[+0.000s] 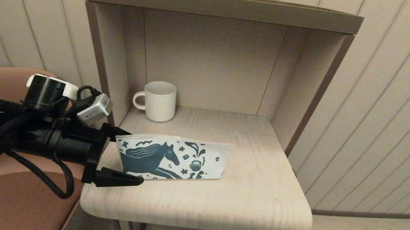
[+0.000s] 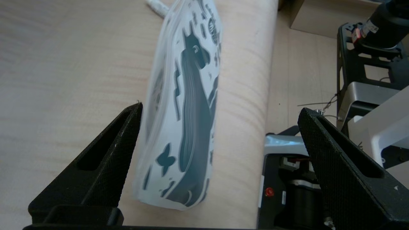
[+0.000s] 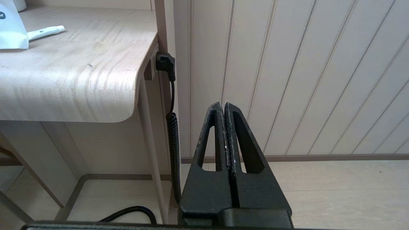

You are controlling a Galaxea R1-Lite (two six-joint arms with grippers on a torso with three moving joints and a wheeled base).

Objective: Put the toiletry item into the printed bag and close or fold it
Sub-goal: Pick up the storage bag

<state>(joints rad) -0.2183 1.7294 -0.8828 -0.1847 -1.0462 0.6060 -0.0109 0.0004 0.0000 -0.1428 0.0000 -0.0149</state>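
Observation:
The printed bag is standing on its long edge (image 1: 178,178) on its own, so its far end (image 1: 222,162) will remain stretched out when I raise the bag's near end.
The printed bag (image 1: 173,159), white with a dark teal horse, stands on its long edge on the table's front left part. My left gripper (image 1: 136,157) reaches in from the left, open, with the bag's near end between its fingers; neither finger presses it. In the left wrist view the bag (image 2: 185,127) sits close to one finger of the left gripper (image 2: 221,107). A white toiletry tube (image 3: 44,32) lies flat on the table behind the bag (image 3: 9,28); the head view hides it. The right gripper (image 3: 223,103) is shut and empty, in front of the table and off to the right, out of the head view.
A white ribbed mug (image 1: 159,101) stands at the back left of the shelf nook. The table (image 1: 249,200) has side walls and a top board. A pink chair (image 1: 1,191) is under my left arm. A coiled black cable (image 3: 174,134) hangs by the table leg.

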